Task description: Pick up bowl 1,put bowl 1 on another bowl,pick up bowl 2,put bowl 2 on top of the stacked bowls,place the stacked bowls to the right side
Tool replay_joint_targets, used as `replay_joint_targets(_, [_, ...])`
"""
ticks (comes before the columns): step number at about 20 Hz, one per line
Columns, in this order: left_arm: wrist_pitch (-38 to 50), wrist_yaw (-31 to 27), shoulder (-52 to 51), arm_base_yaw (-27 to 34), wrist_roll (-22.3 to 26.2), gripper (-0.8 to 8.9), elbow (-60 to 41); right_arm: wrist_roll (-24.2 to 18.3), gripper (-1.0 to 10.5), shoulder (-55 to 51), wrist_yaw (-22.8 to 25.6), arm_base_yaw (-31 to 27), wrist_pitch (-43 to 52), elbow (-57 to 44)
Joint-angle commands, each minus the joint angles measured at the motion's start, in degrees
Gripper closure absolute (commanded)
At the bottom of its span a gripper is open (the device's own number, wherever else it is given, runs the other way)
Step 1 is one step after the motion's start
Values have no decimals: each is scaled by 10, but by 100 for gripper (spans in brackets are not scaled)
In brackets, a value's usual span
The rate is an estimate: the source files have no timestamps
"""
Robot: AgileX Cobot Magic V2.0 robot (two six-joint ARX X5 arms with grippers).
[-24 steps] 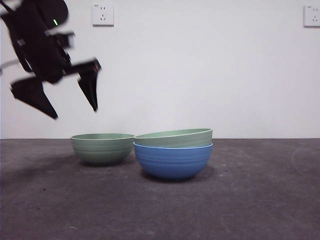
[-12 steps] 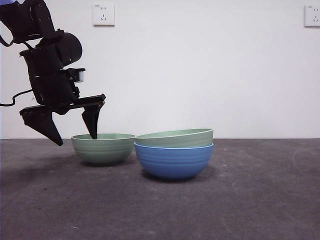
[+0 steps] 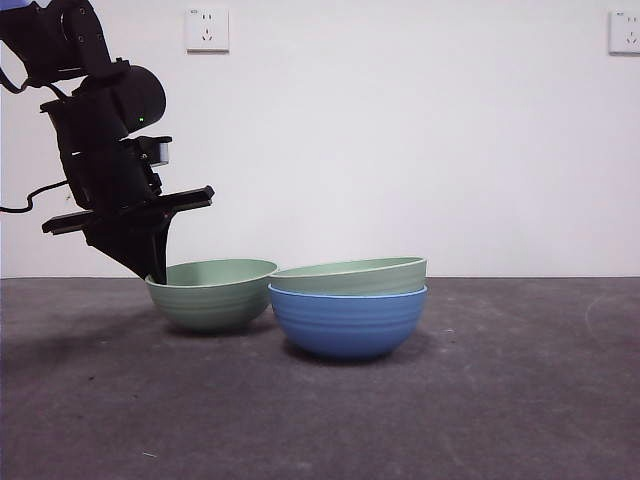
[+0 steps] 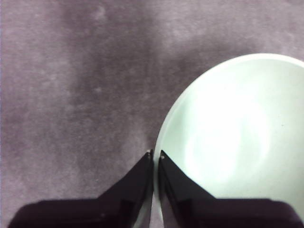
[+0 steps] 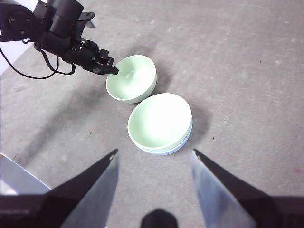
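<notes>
The nested pale green bowl's rim [image 3: 352, 276] is just above the blue bowl's rim, so I expect the stack [image 3: 348, 312] to move as one when the robot moves it.
My left gripper [image 3: 152, 268] [image 4: 156, 156] is shut on the left rim of a pale green bowl [image 3: 213, 293] [image 4: 237, 128] [image 5: 131, 78], which tips slightly with its gripped side lower. Just to its right stands the blue bowl [image 3: 348, 320] [image 5: 183, 141] with the other pale green bowl [image 3: 350, 275] [image 5: 159, 119] nested in it, sitting a little tilted. In the right wrist view the left gripper [image 5: 110, 68] shows at that bowl's rim. My right gripper [image 5: 154, 154] hangs open high above the table, away from the bowls.
The bowls rest on a dark grey mat [image 3: 500, 400]. A white wall with two outlets [image 3: 206, 30] rises behind. The left arm's black cable [image 5: 28, 71] trails over the table's left side.
The left gripper came down from the upper left, straddled the lone green bowl's left rim and shut on it; that bowl now tips, its right side a little higher.
</notes>
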Motion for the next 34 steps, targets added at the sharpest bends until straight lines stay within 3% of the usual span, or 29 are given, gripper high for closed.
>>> replay_joint_targets(1, [2, 1, -5, -1, 0, 822, 3, 2, 694, 0, 2, 1, 1, -4])
replay_joint_targets(6, [-9, 7, -82, -14, 8, 822, 6, 2, 694, 0, 2, 1, 0, -4])
replay_joint_targets(11, [-35, 65, -147, -71, 19, 822, 6, 3, 694, 0, 2, 1, 0, -4])
replay_joint_targets(18, [-8, 40, -109, -177, 22, 822, 6, 6, 694, 0, 2, 1, -6, -4])
replay_joint_targets(28, [-21, 32, -31, -186, 24, 822, 6, 6, 694, 0, 2, 1, -15, -4])
replay_joint_targets(30, [-21, 33, -30, -188, 24, 737, 6, 6, 694, 0, 2, 1, -15, -4])
replay_joint_targets(32, [-21, 33, -30, -189, 23, 500, 6, 6, 694, 0, 2, 1, -17, -4])
replay_joint_targets(33, [-22, 33, -30, -188, 21, 427, 6, 6, 694, 0, 2, 1, -17, -4])
replay_joint_targets(34, [-21, 33, -30, -188, 21, 425, 6, 6, 694, 0, 2, 1, -19, -4])
